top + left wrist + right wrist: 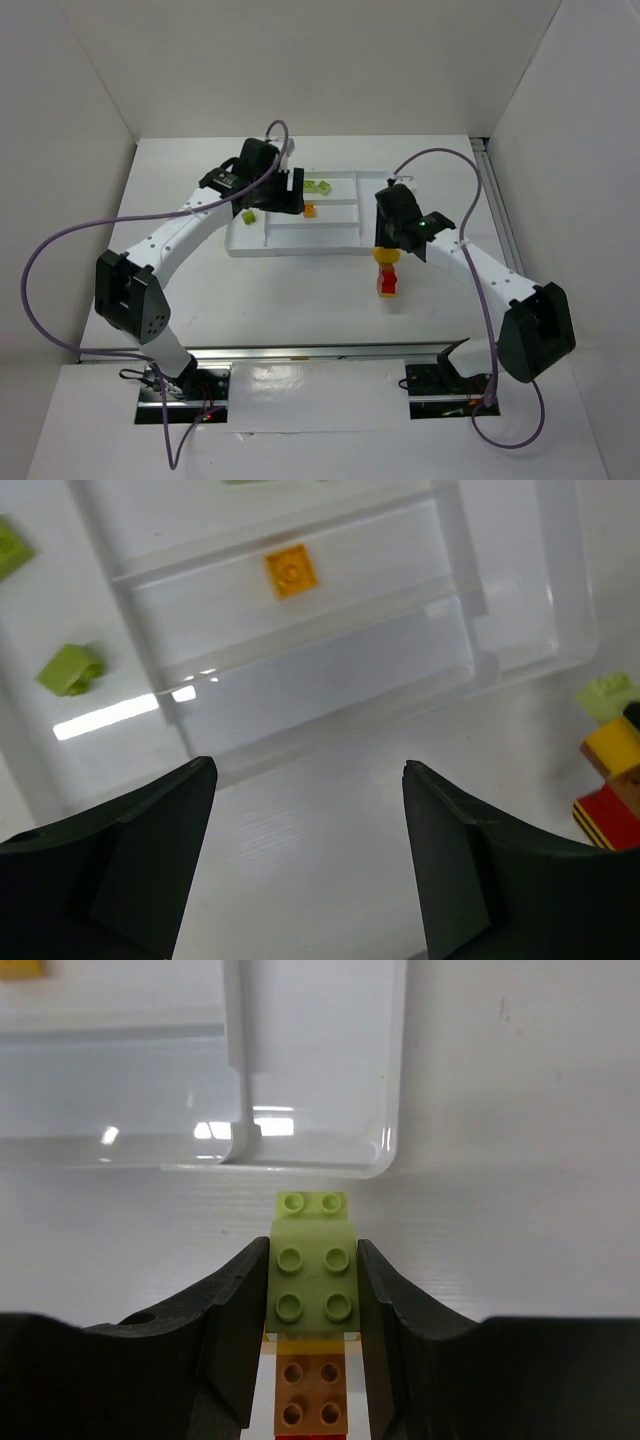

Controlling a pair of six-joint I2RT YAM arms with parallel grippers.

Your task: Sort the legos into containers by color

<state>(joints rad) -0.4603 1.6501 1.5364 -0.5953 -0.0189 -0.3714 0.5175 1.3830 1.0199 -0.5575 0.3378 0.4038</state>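
Note:
The stack's red end (387, 286) is free while my right gripper holds the lime green lego (312, 1272). My left gripper should go on toward that red end before it closes there.
A small stack of legos stands on the table just in front of the white tray's right end. From the top it goes lime green lego (313, 1285), a yellow layer, brownish brick (315, 1390), then red (387, 284). My right gripper (312, 1245) is shut on the lime green lego, one finger against each side. My left gripper (310, 770) hangs open and empty over the tray's near edge. In the tray lie a yellow-orange lego (291, 570) in a narrow compartment and lime green legos (70, 668) in the left part.
The tray's rounded corner (385, 1155) lies just beyond the stack. The same stack (612, 750) shows at the right edge of the left wrist view. More lime green bricks (318, 186) sit in the tray's far compartment. White walls enclose the table.

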